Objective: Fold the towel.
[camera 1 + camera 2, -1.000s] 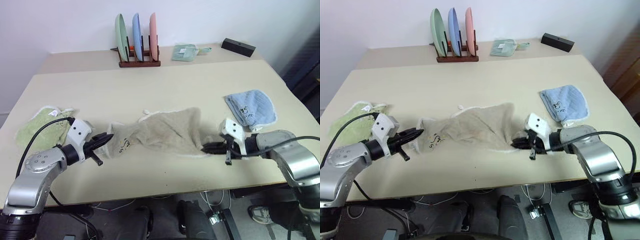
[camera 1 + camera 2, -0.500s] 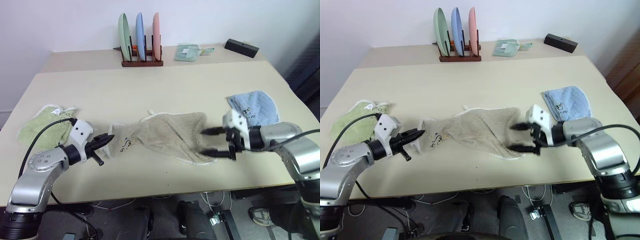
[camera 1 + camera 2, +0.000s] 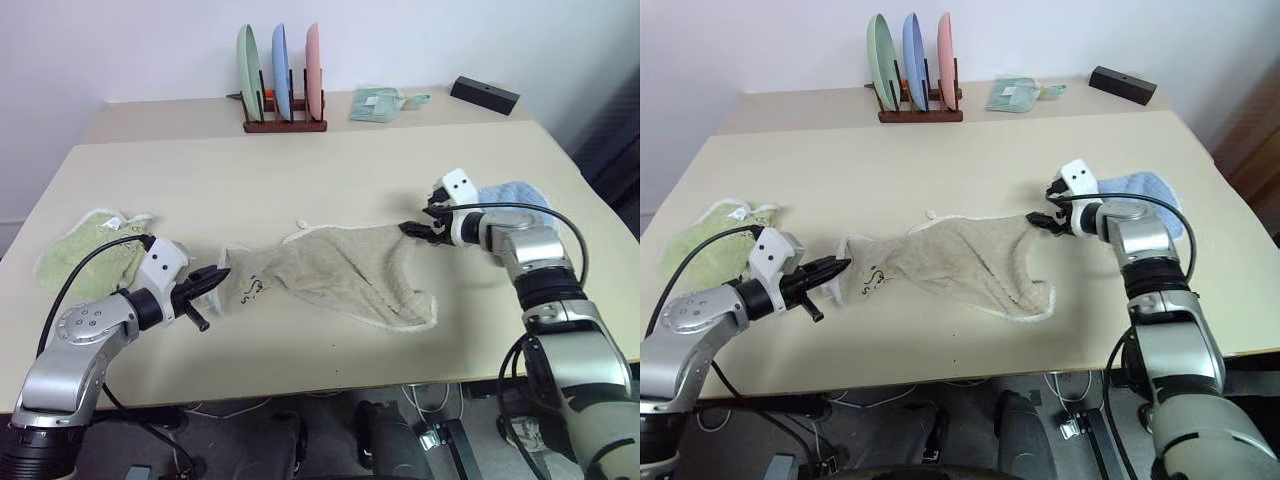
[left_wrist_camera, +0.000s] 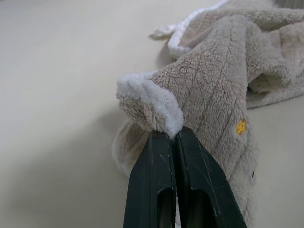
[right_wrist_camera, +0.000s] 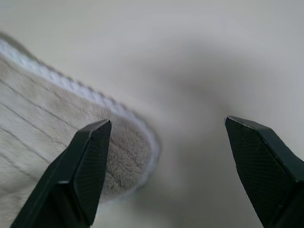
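Observation:
I expect the beige towel (image 3: 335,270) to open into a hanging sheet when I raise its corners, since it lies in limp folds with its near edge (image 3: 362,313) loose.
The beige towel (image 3: 330,275) lies crumpled and stretched across the middle of the table, with white edging and a small embroidered motif near its left end. My left gripper (image 3: 212,283) is shut on the towel's left corner, and the white-edged cloth bunches over the closed fingertips (image 4: 164,142). My right gripper (image 3: 415,228) is open at the towel's far right corner. In the right wrist view that corner (image 5: 118,156) lies between the spread fingers (image 5: 90,161), close to one of them and untouched by the other.
A light green towel (image 3: 85,255) lies at the table's left edge. A light blue towel (image 3: 520,195) sits behind my right forearm. At the back stand a plate rack (image 3: 282,95), a green plastic item and a black box (image 3: 484,95).
My right gripper opened, let go of the towel's near right edge and moved forward to its far right corner. The released edge dropped flat. The left gripper kept its hold.

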You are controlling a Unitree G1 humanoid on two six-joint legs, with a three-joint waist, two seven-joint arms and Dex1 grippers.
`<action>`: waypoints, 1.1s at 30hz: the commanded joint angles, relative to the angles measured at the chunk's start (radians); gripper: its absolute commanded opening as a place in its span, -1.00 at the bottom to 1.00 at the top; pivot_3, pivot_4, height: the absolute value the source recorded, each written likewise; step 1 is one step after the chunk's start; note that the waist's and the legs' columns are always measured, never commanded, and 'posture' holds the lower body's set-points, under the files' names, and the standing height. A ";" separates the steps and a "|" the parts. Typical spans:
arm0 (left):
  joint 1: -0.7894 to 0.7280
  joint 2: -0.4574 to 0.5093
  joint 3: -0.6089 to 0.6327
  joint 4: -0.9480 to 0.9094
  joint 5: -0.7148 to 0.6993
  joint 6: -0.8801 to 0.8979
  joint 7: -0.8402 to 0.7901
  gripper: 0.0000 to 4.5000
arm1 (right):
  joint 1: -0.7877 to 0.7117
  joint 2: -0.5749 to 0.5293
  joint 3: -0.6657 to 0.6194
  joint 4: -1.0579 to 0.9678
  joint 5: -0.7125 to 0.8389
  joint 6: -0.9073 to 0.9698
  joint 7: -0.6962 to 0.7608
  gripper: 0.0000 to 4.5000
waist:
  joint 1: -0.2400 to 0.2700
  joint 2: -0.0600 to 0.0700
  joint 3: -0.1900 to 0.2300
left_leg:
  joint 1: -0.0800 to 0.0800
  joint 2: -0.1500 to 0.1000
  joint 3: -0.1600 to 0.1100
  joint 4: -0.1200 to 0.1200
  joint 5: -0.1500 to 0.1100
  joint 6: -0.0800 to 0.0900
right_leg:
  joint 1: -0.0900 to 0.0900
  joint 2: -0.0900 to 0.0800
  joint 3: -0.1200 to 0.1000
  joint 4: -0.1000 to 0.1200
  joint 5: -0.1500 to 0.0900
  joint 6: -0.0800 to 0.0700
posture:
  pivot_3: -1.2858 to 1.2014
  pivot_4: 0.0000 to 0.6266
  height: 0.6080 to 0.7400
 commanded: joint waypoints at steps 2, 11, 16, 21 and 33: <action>0.005 0.016 0.026 -0.030 -0.003 -0.001 -0.003 -1.00 | -0.043 0.012 0.032 0.050 -0.048 -0.058 0.056 0.71 | -0.003 0.000 0.000 | 0.000 0.000 0.000 0.000 0.000 0.000 | 0.000 0.000 0.000 0.000 0.000 0.000 | 0.03 -0.52 1.00; 0.039 0.016 0.039 -0.053 -0.007 0.006 0.001 -1.00 | -0.001 0.002 0.058 0.005 -0.078 -0.044 0.152 0.36 | -0.011 0.000 0.000 | 0.000 0.000 0.000 0.000 0.000 0.000 | 0.000 0.000 0.000 0.000 0.000 0.000 | 0.03 -0.52 1.00; 0.028 0.018 0.033 -0.042 0.000 0.003 -0.001 -1.00 | 0.015 0.001 0.037 -0.031 -0.078 -0.034 0.138 -0.75 | -0.017 0.000 0.000 | 0.000 0.000 0.000 0.000 0.000 0.000 | 0.000 0.000 0.000 0.000 0.000 0.000 | 0.03 -0.52 1.00; 0.003 0.012 0.036 -0.017 0.016 -0.023 0.008 -1.00 | 0.023 -0.014 0.012 -0.087 -0.080 -0.065 0.099 -0.99 | -0.016 0.000 0.000 | 0.000 0.000 0.000 0.000 0.000 0.000 | 0.000 0.000 0.000 0.000 0.000 0.000 | 0.03 -0.52 1.00; -0.787 -0.043 0.040 0.697 0.256 -0.425 0.327 -1.00 | -0.310 -0.067 -0.024 0.103 -0.223 -0.552 -0.238 -0.99 | -0.021 -0.001 0.000 | -0.003 -0.001 0.000 -0.001 0.002 -0.003 | -0.006 0.001 0.000 0.002 0.000 0.000 | 0.03 -0.52 1.00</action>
